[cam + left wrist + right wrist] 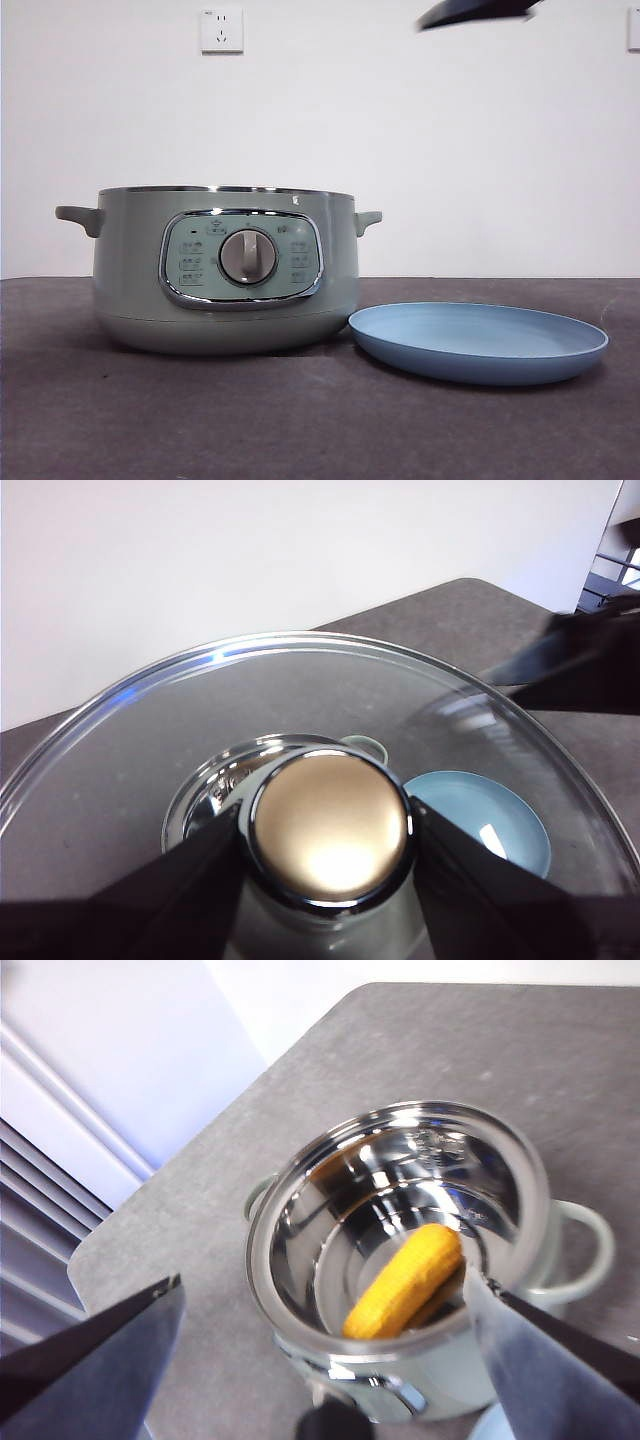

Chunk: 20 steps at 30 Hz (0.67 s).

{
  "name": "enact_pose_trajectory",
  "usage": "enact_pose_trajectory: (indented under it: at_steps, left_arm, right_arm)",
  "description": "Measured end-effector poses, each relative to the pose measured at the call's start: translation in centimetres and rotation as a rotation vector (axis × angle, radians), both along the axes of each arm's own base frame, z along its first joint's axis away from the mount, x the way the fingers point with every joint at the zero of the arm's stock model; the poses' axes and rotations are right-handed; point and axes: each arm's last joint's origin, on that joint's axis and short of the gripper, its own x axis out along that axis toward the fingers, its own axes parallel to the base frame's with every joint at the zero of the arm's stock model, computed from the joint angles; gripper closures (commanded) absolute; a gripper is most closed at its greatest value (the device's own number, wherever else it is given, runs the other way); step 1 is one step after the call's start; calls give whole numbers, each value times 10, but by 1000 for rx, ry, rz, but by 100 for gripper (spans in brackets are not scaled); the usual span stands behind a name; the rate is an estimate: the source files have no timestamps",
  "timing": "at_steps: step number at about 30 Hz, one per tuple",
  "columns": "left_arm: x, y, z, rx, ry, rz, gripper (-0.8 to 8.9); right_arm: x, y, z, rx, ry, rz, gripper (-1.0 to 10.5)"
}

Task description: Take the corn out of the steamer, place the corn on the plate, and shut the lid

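My gripper will leave the pot empty when it lifts the corn, because the dull streak (pixel 437 1302) beside the corn is the corn's reflection in the shiny pot (pixel 385 1215).
The sage-green steamer (pixel 130 280) stands uncovered on the table, with the light-blue plate (pixel 478 340) beside it on the right, bare. The yellow corn (pixel 405 1280) lies inside the steamer's shiny pot (pixel 270 1210). My right gripper (pixel 322 1280) hovers open above the pot, clear of the corn. My left gripper (pixel 330 825) is shut on the knob of the glass lid (pixel 200 720) and holds it high in the air. Through the glass I see the steamer (pixel 215 790) and the plate (pixel 490 815) below. The lid is out of the front view.
A black arm tip (pixel 475 12) shows at the top of the front view, right of the steamer. The other arm (pixel 580 665) crosses the left wrist view as a dark blur. The dark table (pixel 300 420) stretches in front of both things. A white wall stands behind.
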Motion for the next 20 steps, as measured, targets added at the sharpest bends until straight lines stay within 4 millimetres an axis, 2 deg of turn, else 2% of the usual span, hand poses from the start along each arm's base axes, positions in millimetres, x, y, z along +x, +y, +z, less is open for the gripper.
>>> enact_pose_trajectory:
  at_steps: [5, 13, 17, 20]
  left_arm:
    - [-18, 7, -3, 8, 22, 0, 822]
    - [-22, 9, -5, 18, 44, 0, 822]
    - [-22, 9, -5, 18, 43, 1, 822]
    - [-22, 9, -5, 17, 43, 0, 822]
  right_arm:
    - [30, 43, -11, -47, 54, -8, 469]
    - [73, 115, -10, -199, 107, -55, 469]
    - [93, 144, -24, -301, 145, -83, 469]
    - [109, 166, -48, -371, 168, -110, 470]
